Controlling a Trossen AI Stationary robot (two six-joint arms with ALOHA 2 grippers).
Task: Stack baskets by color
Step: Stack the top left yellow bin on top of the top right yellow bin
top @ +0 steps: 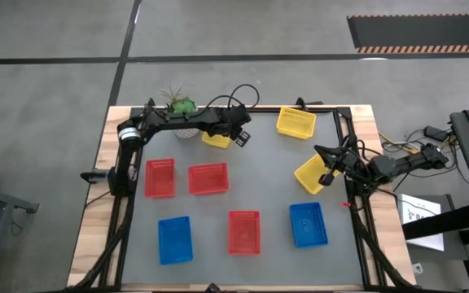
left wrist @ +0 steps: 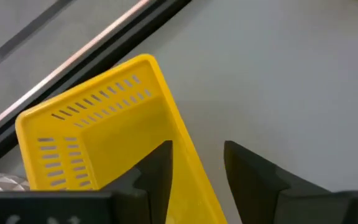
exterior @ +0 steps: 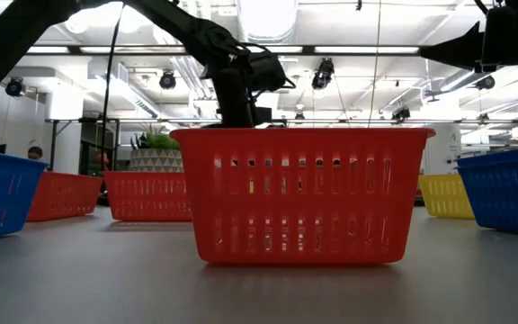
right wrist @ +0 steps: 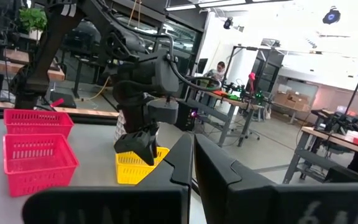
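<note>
The yellow basket (top: 216, 141) will fit inside the second yellow basket when I lower it there, because the baskets' slatted sides (left wrist: 64, 158) slope out from a smaller bottom.
My left gripper (top: 238, 136) stands open over a yellow basket (top: 215, 139) that rests flat on the table near the far edge, beside the plant. In the left wrist view its fingers (left wrist: 197, 144) straddle that basket's long wall. A second yellow basket (top: 296, 122) sits at the far right, and a third (top: 309, 174) lies turned askew near the right edge. My right gripper (top: 322, 155) hangs shut above the table next to that third basket, holding nothing. Three red baskets (top: 208, 179) and two blue baskets (top: 308, 224) lie singly on the mat. My left gripper comes slanting down from the table's left side. One finger (left wrist: 157, 171) is inside the yellow basket and the other (left wrist: 253, 180) outside its long wall (left wrist: 188, 155). A gap shows at the outer finger. Whether the inner finger touches the wall I cannot tell.
A green plant in a white pot (top: 181, 107) stands at the far edge just behind my left arm. A red basket (exterior: 299, 193) sits close to the near edge and fills the low view. The black table frame (top: 344, 134) runs along the right side.
</note>
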